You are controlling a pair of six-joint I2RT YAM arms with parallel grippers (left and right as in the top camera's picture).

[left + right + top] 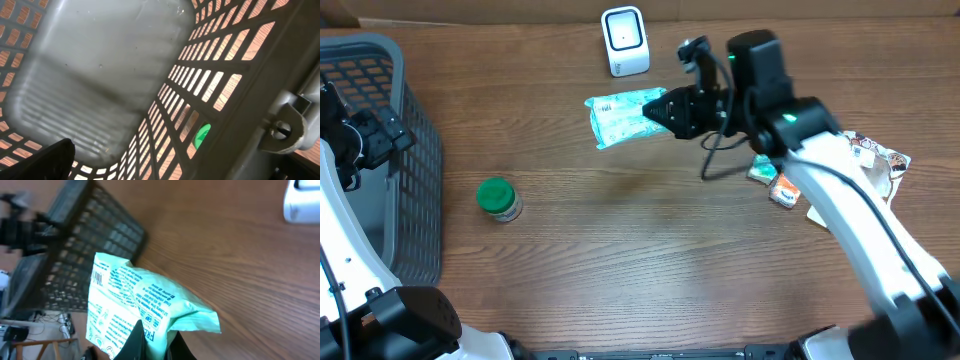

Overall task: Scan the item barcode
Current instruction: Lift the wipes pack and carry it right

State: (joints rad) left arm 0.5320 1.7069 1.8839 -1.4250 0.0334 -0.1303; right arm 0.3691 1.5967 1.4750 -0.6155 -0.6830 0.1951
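The packet's barcode end [99,277] faces the grey basket, so my right gripper should turn around and bring the barcode up to the white scanner [625,38].
My right gripper [672,110] is shut on one end of a mint-green packet [620,118], holding it above the table just below the white scanner [625,41]. In the right wrist view the packet [130,300] sticks out from between my two dark fingers [136,342], printed side up, with a small barcode [100,275] near its far corner. The scanner [302,200] shows at the top right there. My left gripper [360,140] hangs open over the grey basket [415,150]. One of its fingers [45,160] shows at the lower left, with nothing in it.
A jar with a green lid [498,198] stands on the table beside the basket and shows through the mesh [202,136]. Small packets [775,185] and a crumpled wrapper [875,160] lie at the right, under my right arm.
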